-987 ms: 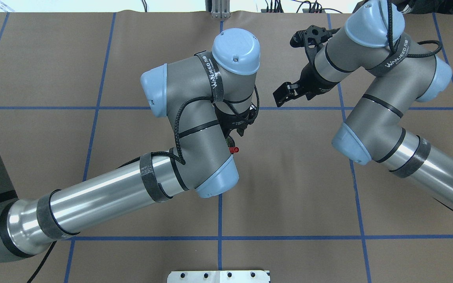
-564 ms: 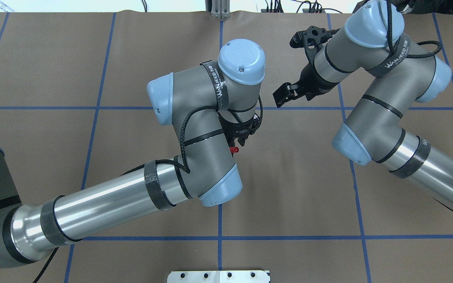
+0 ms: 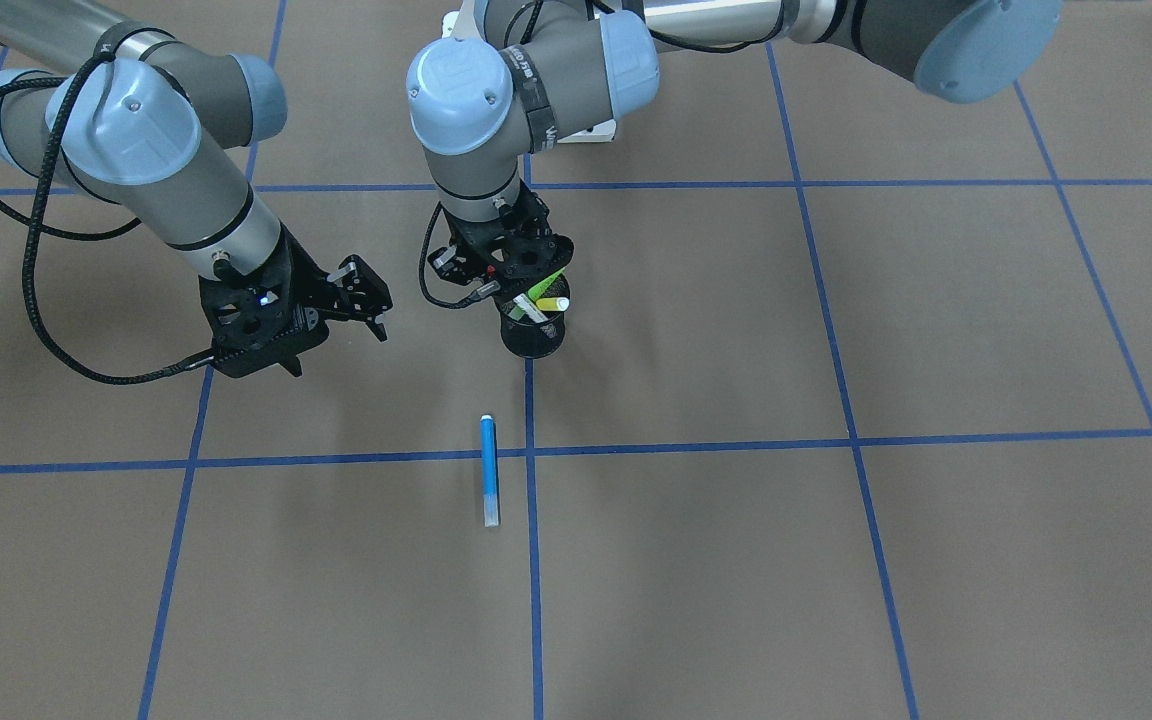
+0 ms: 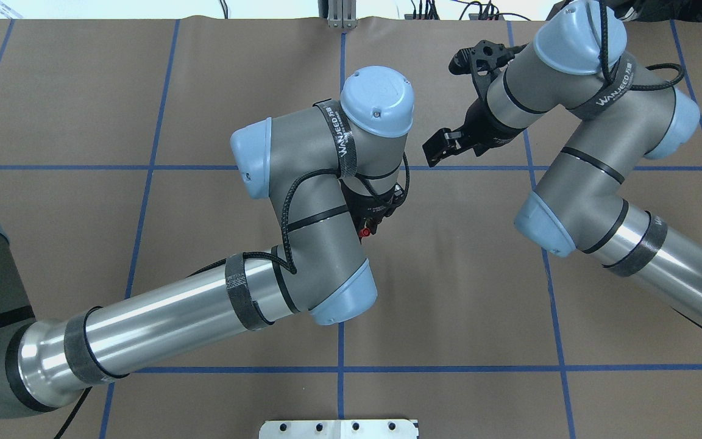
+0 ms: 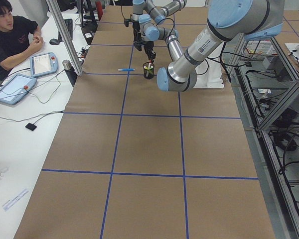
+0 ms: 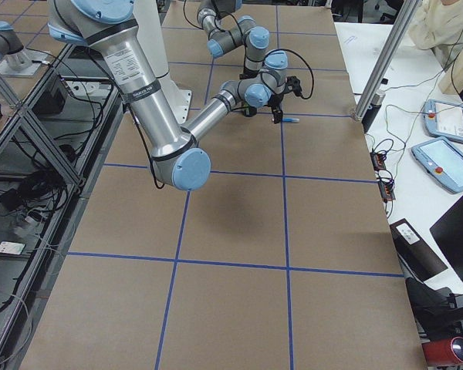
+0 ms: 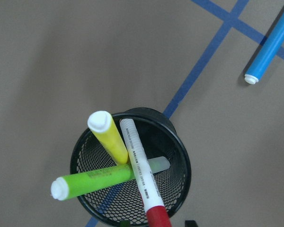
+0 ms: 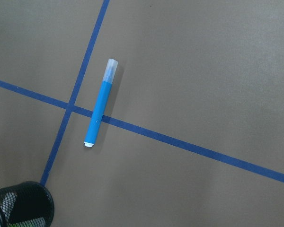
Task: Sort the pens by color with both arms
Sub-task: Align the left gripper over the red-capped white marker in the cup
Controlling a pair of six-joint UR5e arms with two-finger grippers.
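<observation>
The white pen [image 7: 141, 163] lies across the top of the green pen [image 7: 136, 172], so the white pen will slide out by itself when the robot lifts it by the red cap.
A black mesh cup [image 7: 185, 158] holds three pens: a yellow one [image 7: 109, 137], a green one [image 7: 92, 182] and a white one with a red cap [image 7: 137, 165]. My left gripper [image 3: 519, 285] hangs right over the cup [image 3: 533, 340], open, with the red cap [image 4: 363, 232] between its fingertips; both tips stand clear of the cap in the left wrist view. A blue pen [image 3: 487, 470] lies flat on the table in front of the cup, also in the right wrist view [image 8: 100, 109]. My right gripper [image 3: 361, 295] hovers open and holds nothing, off to the side of the cup.
Blue tape lines [image 3: 836, 440] divide the brown table cover into squares. A white base plate [image 4: 339, 428] sits at the robot's edge. A person [image 5: 10, 35] sits at a side desk with tablets [image 5: 42, 63], behind a metal post [image 5: 65, 45].
My left wrist has shifted right and toward the robot, bringing its gripper over the red cap that earlier stuck out beside it. The right arm has not moved.
</observation>
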